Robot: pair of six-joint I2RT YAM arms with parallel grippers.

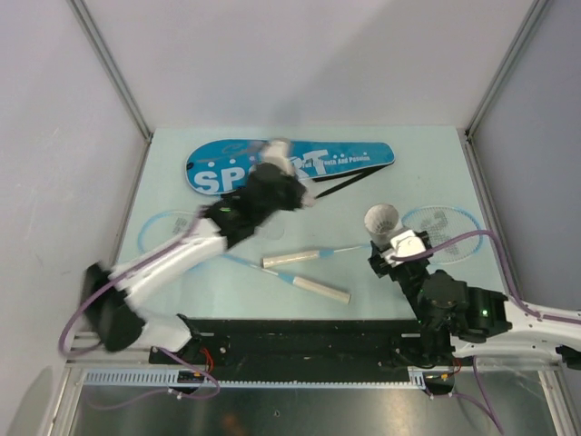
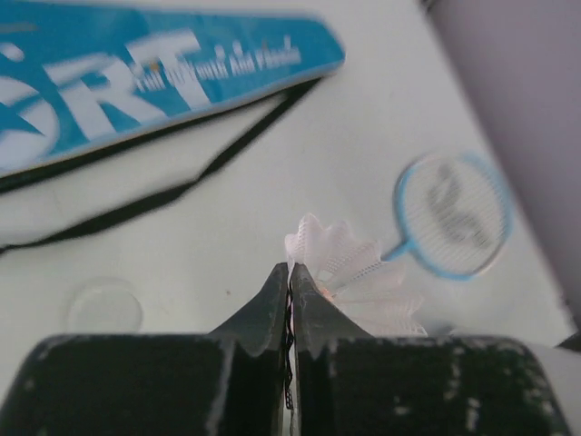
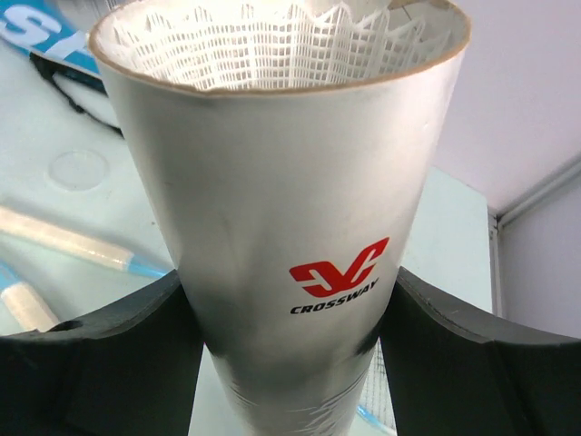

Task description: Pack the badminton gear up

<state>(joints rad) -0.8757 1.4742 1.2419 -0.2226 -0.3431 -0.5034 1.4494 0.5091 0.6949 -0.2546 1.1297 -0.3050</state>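
Observation:
I should keep carrying the shuttlecock until it sits inside the tube's rim, because my left gripper is closed on the shuttlecock's skirt (image 2: 359, 277) and the tube's open end (image 1: 381, 218) is up.
My left gripper (image 2: 290, 270) is shut on the skirt of a white shuttlecock (image 2: 356, 277) and holds it above the table, near the blue SPORT bag (image 1: 290, 163) and its black strap (image 2: 182, 191). In the top view the left gripper (image 1: 304, 195) is blurred. My right gripper (image 3: 290, 309) is shut on the white cardboard tube (image 3: 281, 182), held upright, open end up (image 1: 383, 221), with a shuttlecock (image 3: 272, 41) inside near the rim. Two light-blue rackets lie on the table, heads at the left (image 1: 168, 227) and right (image 1: 445, 222), and their white handles (image 1: 290, 259) (image 1: 318, 289) in the middle.
A clear round lid (image 2: 104, 309) lies flat on the table near the strap, also seen in the right wrist view (image 3: 80, 168). Grey walls with metal posts close in the table on the left, back and right. A black rail (image 1: 300, 341) runs along the near edge.

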